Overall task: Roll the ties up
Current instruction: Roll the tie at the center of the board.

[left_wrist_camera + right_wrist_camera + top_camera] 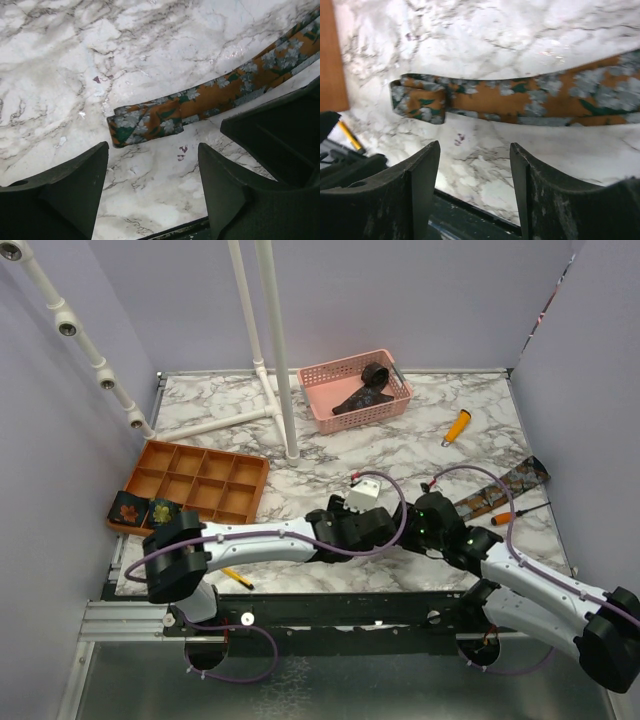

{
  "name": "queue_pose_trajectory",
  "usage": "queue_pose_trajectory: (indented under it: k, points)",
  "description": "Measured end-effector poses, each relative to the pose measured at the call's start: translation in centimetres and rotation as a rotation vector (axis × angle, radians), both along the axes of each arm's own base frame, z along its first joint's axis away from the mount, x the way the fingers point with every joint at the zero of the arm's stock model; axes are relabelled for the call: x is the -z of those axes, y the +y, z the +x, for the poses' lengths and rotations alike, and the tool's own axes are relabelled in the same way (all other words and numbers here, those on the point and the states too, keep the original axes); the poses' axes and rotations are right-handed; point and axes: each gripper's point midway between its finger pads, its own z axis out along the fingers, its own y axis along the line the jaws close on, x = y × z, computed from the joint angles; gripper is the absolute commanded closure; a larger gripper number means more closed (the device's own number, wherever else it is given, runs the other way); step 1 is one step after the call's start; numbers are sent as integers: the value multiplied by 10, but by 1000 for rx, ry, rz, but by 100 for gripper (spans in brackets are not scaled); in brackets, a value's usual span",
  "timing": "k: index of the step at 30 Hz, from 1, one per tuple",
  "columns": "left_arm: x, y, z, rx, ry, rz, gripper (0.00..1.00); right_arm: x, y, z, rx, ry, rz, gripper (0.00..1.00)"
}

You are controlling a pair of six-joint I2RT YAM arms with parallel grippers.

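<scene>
My left gripper should pinch the tie's folded end (119, 132) and pull the tie straight toward the tray before rolling, because the tie's long strip (512, 484) curves away at a slant.
An unrolled tie (505, 485), orange with green and grey flowers, lies flat from the right edge toward the table's near middle. Its narrow end is folded over once (145, 122), also seen in the right wrist view (420, 97). My left gripper (153, 150) is open and empty just short of the folded end. My right gripper (475, 147) is open and empty beside it, near the strip. In the top view both grippers (372, 528) (428, 522) meet over that end. Two rolled ties (127, 507) (162, 511) sit in the tray's near-left compartments.
An orange compartment tray (215, 465) stands at the left. A pink basket (320, 375) at the back holds a dark tie (365, 390). Orange-handled tools (456, 426) (515, 513) lie at the right, a yellow pencil (237, 578) near the front edge. A white pipe stand (280, 360) rises behind.
</scene>
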Motion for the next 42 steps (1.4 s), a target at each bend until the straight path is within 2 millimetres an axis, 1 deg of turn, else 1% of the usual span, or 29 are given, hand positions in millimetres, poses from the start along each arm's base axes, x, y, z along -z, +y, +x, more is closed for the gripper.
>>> queue_pose_trajectory:
  k: [2,4,5,6,7,8,10,11,15,18,22,25,31,35,42]
  points:
    - [-11,12,3,-20,-10,-48,24,-5,10,2,-40,-5,28,38]
    - [-18,33,14,-68,-9,-113,24,-9,21,5,-79,-7,52,40]
    - [-20,47,24,-105,-6,-156,24,-11,26,7,-95,-7,60,41]
    - [-19,56,29,-127,4,-191,24,-12,31,9,-109,-4,67,42]
    - [-17,73,41,-172,12,-245,24,-13,37,11,-125,-2,73,43]
    - [-13,85,47,-199,24,-278,24,-13,41,13,-137,2,77,44]
    - [-3,106,55,-243,47,-338,24,-12,47,17,-151,4,83,46]
    - [1,110,55,-245,60,-358,24,-11,49,18,-155,6,84,48]
    - [12,103,49,-184,120,-467,24,-3,56,23,-170,26,79,58]
    - [16,94,42,-127,161,-545,24,3,60,25,-182,43,73,62]
    - [16,84,36,-67,190,-613,25,12,64,27,-190,64,61,68]
    - [13,74,35,-22,204,-651,26,19,63,26,-191,82,47,71]
    - [26,65,29,18,257,-657,28,32,63,26,-191,107,30,74]
    - [38,63,25,28,290,-649,31,35,64,28,-191,106,30,74]
    - [59,53,20,62,359,-650,34,40,65,29,-194,89,38,77]
